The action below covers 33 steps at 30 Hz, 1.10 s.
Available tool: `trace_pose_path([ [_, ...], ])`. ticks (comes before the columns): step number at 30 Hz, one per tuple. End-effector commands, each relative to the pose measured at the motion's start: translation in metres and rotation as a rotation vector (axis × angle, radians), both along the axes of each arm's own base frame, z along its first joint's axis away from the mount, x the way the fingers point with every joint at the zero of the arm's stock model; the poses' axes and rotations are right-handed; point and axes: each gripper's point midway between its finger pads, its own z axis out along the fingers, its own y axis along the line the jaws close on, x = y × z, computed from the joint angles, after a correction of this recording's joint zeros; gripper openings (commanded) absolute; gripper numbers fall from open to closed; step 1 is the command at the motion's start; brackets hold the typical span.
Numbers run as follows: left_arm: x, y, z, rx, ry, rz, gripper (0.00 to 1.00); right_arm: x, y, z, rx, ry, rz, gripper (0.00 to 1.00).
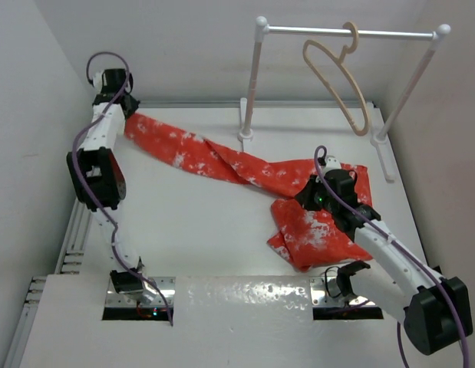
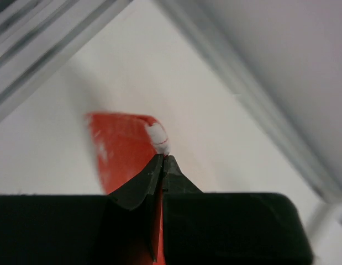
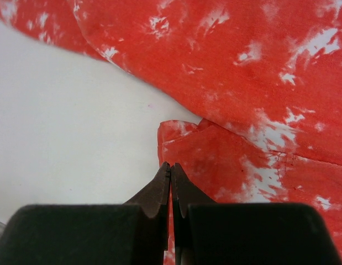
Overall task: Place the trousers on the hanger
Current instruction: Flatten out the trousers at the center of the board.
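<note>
The trousers' stretched leg [image 1: 172,147] is slanted and has a fold halfway along. My left gripper should hold the leg's end while my right gripper takes the fold [image 1: 212,146], so that the leg gets laid straight.
The red-orange trousers [image 1: 222,159] with white blotches lie across the table, one leg stretched out to the far left and the rest bunched at the right. My left gripper [image 1: 132,113] is shut on the end of that leg, and the left wrist view shows red cloth [image 2: 121,146] pinched between the closed tips [image 2: 163,160]. My right gripper [image 1: 308,198] is shut on nothing just above the bunched part [image 3: 242,72], with red fabric showing beneath its closed fingers [image 3: 171,167]. The pale wooden hanger [image 1: 338,77] hangs by its hook from the rail, apart from both grippers.
A white rail [image 1: 375,33] on two posts [image 1: 251,84] [image 1: 406,88] stands at the back right of the table. White walls close in on the left, back and right. The left arm's tip is close to the back left corner.
</note>
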Motion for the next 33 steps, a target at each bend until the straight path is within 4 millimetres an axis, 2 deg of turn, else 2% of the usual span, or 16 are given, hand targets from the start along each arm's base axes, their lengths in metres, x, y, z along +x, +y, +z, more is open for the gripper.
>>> trace_pose_path([
  [1,0.0,-0.024,0.193,0.004,-0.474,-0.067,0.0,0.006,0.003,0.009,0.011,-0.047,0.0,0.0],
  [3,-0.026,-0.014,0.21,0.029,-0.549,-0.042,0.0,0.006,0.003,0.01,0.012,-0.048,0.003,0.0],
  [6,-0.055,0.006,0.169,0.009,-0.506,0.02,0.0,0.006,0.004,0.011,0.016,-0.051,0.005,0.0],
  [7,-0.06,0.007,0.151,-0.033,-0.493,0.016,0.0,0.005,0.005,0.012,0.019,-0.05,0.008,0.0],
  [8,-0.077,0.018,0.098,-0.069,-0.406,0.051,0.0,0.004,0.004,0.011,0.018,-0.052,0.007,0.0],
  [10,-0.087,0.027,0.065,-0.124,-0.423,0.077,0.0,0.004,0.004,0.015,0.024,-0.065,0.006,0.0],
  [11,-0.103,0.037,0.017,-0.158,-0.337,0.116,0.0,0.004,0.003,0.015,0.022,-0.067,0.005,0.0],
  [15,-0.118,0.048,-0.052,-0.273,-0.233,0.127,0.0,0.003,0.005,0.016,0.029,-0.068,0.011,0.0],
  [21,-0.115,0.044,0.007,-0.199,-0.326,0.071,0.0,0.006,0.049,0.025,0.032,-0.089,0.204,0.0],
  [24,-0.127,0.028,0.042,-0.205,-0.369,0.023,0.0,0.017,0.094,0.058,-0.034,-0.182,0.33,0.0],
  [25,-0.134,0.023,0.066,-0.19,-0.412,0.013,0.0,0.02,0.114,0.047,-0.083,-0.161,0.368,0.0],
  [27,-0.148,0.014,0.095,-0.181,-0.483,0.01,0.0,0.041,0.147,0.076,-0.131,-0.261,0.441,0.18],
  [28,-0.152,0.012,0.103,-0.178,-0.51,0.009,0.0,0.051,0.159,0.055,-0.177,-0.215,0.474,0.27],
  [29,-0.156,0.009,0.109,-0.175,-0.523,0.006,0.0,0.07,0.178,0.083,-0.165,-0.266,0.491,0.42],
  [32,-0.169,0.001,0.12,-0.18,-0.55,-0.008,0.0,0.094,0.201,0.053,-0.253,-0.195,0.563,0.48],
  [33,-0.173,-0.001,0.121,-0.184,-0.557,-0.013,0.0,0.11,0.216,0.077,-0.242,-0.242,0.574,0.49],
])
